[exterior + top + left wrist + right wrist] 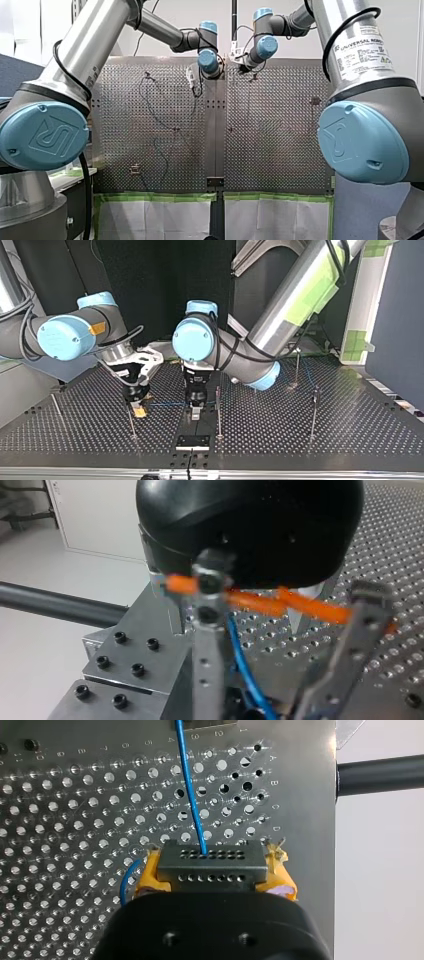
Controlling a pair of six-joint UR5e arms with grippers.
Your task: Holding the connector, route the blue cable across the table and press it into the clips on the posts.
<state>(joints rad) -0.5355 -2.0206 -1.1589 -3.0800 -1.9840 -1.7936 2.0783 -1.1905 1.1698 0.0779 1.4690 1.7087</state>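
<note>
I expect the blue cable (187,780) to swing from the grey connector's hole (204,854) and stay gently curved when I carry it, because it rises from there in a smooth bow.
My right gripper (214,870) is shut with its yellow pads on the grey connector (210,854). The blue cable (192,785) leaves the connector and runs ahead over the perforated plate. In the top view that gripper (138,409) hangs low at the left of centre, and the cable (165,403) stretches to my left gripper (196,409) at the middle. In the left wrist view the left gripper (270,690) stands open. The cable (240,660) passes between its metal fingers (207,645), close to one of them. A thin post (218,412) stands just beside the left gripper.
More thin posts stand on the plate (314,412), (297,370), (131,422), (55,405). A black block (192,441) sits at the near edge in the top view. A metal block with screws (125,655) lies beside the left gripper. Dark cable loops (150,107) cross the front view's left half.
</note>
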